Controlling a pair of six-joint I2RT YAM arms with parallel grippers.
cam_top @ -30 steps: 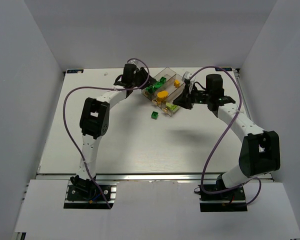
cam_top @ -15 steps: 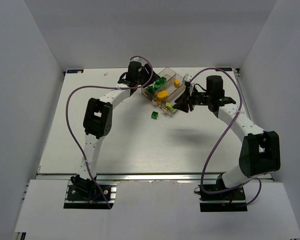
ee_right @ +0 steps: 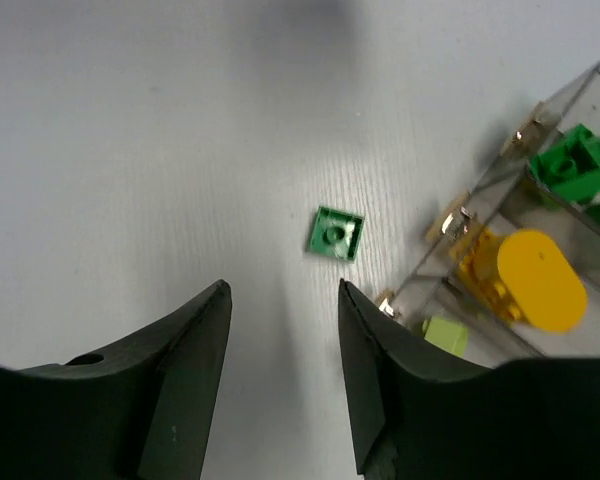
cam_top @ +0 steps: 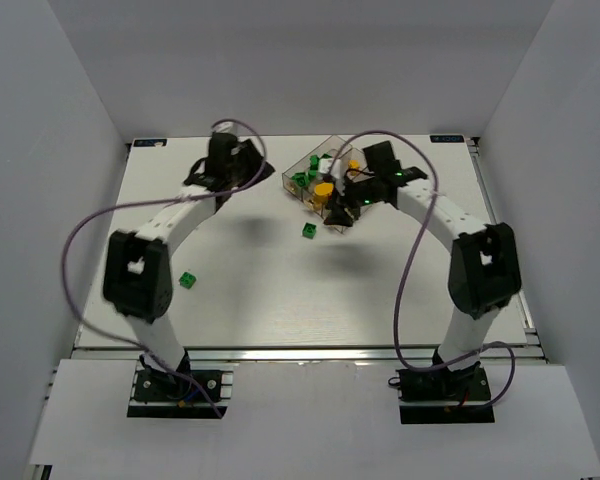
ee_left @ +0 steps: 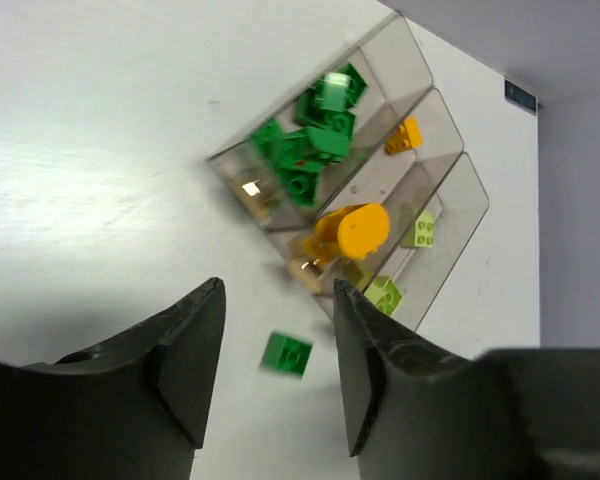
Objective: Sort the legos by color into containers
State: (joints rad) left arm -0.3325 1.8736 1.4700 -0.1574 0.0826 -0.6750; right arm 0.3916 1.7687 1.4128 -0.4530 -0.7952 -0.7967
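Next, I take the green lego (cam_top: pixel 309 230) by the containers with my right gripper, because it is nearer my right gripper, while my left gripper moves back toward the front green lego (cam_top: pixel 187 280).
The containers (cam_top: pixel 330 146) are three joined clear bins at the back middle of the table. In the left wrist view the containers (ee_left: pixel 458 196) hold dark green legos (ee_left: pixel 310 130) in one bin, orange and yellow legos (ee_left: pixel 355 228) in the middle one, and pale yellow-green legos (ee_left: pixel 418 230) in the third. A loose green lego (cam_top: pixel 308 231) lies on the table just in front of them, seen as the green lego (ee_left: pixel 286 355) and the green lego (ee_right: pixel 334 234). My left gripper (cam_top: pixel 248 168) (ee_left: pixel 279 290) is open and empty, left of the bins. My right gripper (cam_top: pixel 348 203) (ee_right: pixel 284 285) is open and empty, at their near right end.
Another green lego (cam_top: pixel 187 280) lies on the table at the front left, beside my left arm's elbow. White walls close in the table on the left, back and right. Purple cables loop above both arms.
My left arm has swung left, away from the bins. My right gripper has moved left to the bins' near end and opened wider. A green lego now shows at front left.
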